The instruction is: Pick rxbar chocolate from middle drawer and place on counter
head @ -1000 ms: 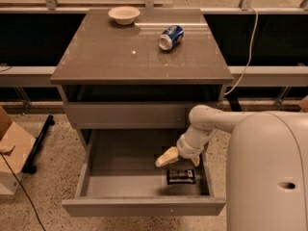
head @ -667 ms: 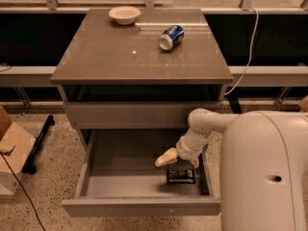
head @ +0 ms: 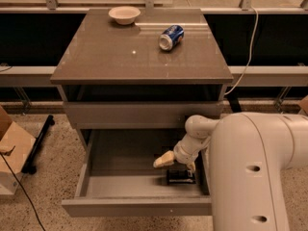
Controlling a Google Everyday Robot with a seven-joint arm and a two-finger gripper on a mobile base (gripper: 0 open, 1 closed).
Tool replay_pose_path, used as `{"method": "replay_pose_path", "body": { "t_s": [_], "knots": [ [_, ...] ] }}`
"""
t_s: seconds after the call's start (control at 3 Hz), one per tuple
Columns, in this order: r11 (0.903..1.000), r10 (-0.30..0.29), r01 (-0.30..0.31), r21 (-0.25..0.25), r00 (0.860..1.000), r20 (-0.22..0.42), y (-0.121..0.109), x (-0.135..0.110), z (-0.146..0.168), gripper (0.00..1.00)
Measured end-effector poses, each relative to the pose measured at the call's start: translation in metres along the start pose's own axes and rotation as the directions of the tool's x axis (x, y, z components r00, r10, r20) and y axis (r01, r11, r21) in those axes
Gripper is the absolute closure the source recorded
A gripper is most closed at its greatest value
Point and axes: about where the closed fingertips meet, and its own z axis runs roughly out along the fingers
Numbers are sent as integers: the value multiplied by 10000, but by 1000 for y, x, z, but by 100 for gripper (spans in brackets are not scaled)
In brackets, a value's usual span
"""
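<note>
I go on lowering my gripper, with its spread fingers above the rxbar chocolate lying clear point(head: 181, 177) on the bottom of the drawer, until the fingers are on both sides of the bar, before I close it.
The middle drawer point(head: 126, 163) is pulled open below the counter point(head: 120, 57). The rxbar chocolate point(head: 180, 177), a flat black wrapper, lies on the drawer floor at the right, near the front. My gripper point(head: 177, 164) is inside the drawer just above the bar, with its pale fingers point(head: 163, 160) spread apart and nothing between them. My white arm comes in from the right and hides the drawer's right wall.
A blue soda can point(head: 171, 36) lies on its side on the counter, and a pale bowl point(head: 124, 15) stands at the counter's back. A shut drawer front point(head: 125, 114) sits above the open drawer. A cardboard box point(head: 12, 153) and a black stand point(head: 39, 137) are on the floor at the left.
My arm's white body has shifted left and uncovers some floor at the lower right. The gripper stays over the bar in the drawer, barely moved.
</note>
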Motion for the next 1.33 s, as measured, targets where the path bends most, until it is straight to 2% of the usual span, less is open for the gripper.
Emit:
{"method": "replay_pose_path", "body": {
  "t_s": [0.33, 0.67, 1.0, 1.33],
  "knots": [
    [9972, 557, -561, 493, 9984, 86, -5, -5, 23, 0],
    [9853, 1132, -1141, 1269, 9935, 149, -13, -9, 45, 0],
    [9776, 1433, -1431, 1541, 9896, 100, -17, -8, 50, 4],
    [9776, 1438, -1436, 1542, 9896, 99, -17, -8, 51, 27]
  ]
}}
